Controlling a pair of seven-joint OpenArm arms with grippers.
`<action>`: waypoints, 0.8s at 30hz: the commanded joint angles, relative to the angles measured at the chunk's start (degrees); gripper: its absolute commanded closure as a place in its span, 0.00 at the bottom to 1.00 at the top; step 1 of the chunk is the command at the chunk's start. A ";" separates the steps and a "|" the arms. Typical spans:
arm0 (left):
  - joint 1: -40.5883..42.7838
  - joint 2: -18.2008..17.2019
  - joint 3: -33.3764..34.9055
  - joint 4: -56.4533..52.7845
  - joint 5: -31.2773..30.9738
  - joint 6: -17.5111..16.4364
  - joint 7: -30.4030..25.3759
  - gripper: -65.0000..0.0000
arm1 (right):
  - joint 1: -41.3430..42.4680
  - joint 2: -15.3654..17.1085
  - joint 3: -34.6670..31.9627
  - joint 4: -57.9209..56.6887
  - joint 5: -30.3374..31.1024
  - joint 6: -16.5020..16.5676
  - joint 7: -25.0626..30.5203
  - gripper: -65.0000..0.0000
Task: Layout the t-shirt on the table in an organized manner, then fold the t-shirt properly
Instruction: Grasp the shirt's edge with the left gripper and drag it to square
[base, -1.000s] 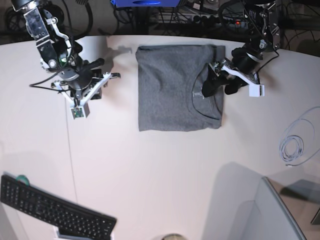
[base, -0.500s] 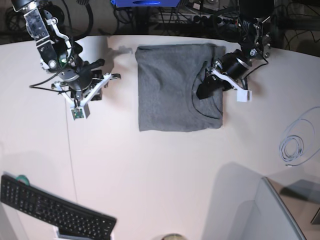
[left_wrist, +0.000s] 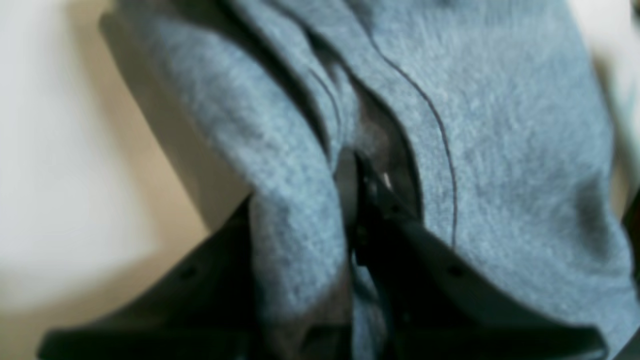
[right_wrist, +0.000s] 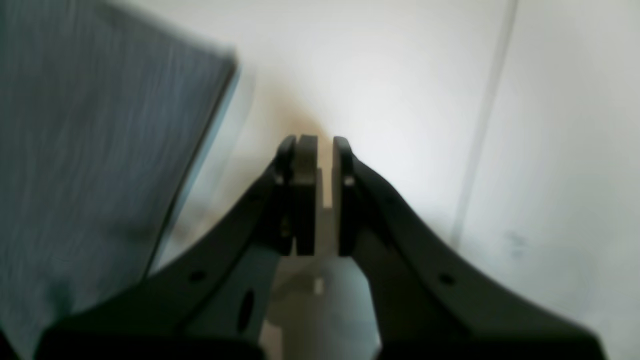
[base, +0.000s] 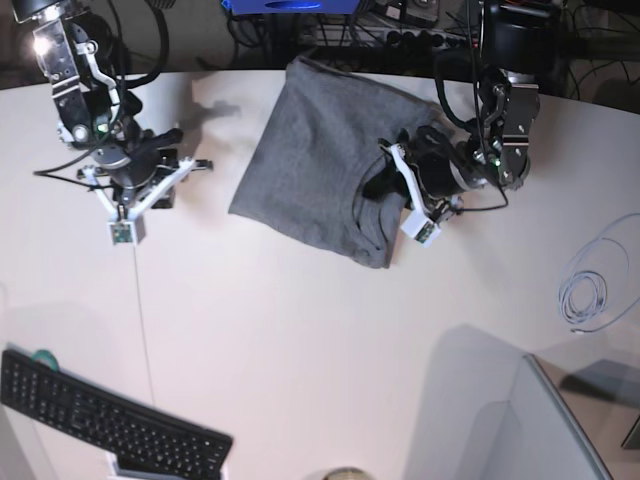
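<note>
My left gripper should keep pulling the t-shirt's bunched fold that it holds across the clear table toward my right gripper until the crooked t-shirt lies straight.
The grey t-shirt lies folded and skewed on the white table, its collar side bunched. My left gripper is at that bunched edge. In the left wrist view the left gripper is shut on a fold of the t-shirt, with cloth draped over one finger. My right gripper hovers left of the shirt, apart from it. In the right wrist view the right gripper is shut with nothing in it. The t-shirt's edge shows at its left, above the table.
A black keyboard lies at the front left. A coiled white cable sits at the right edge, and a grey panel fills the front right corner. A thin dark seam runs down the table. Cables crowd the back edge.
The left gripper closed on the shirt's collar side and dragged it forward and left, turning and bunching the shirt. The right arm shifted slightly left.
</note>
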 joint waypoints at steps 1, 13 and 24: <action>-1.66 -0.98 2.53 0.61 5.07 1.06 4.71 1.00 | -0.16 -0.12 1.95 0.91 -0.14 -0.04 1.00 0.92; -17.75 -1.77 32.07 0.26 17.29 1.06 5.14 1.00 | -4.11 -1.53 13.29 1.35 -0.14 -0.04 0.65 0.92; -20.65 0.86 38.31 -0.09 17.82 1.06 -1.62 1.00 | -5.61 -3.11 13.29 1.35 -0.14 -0.04 0.65 0.92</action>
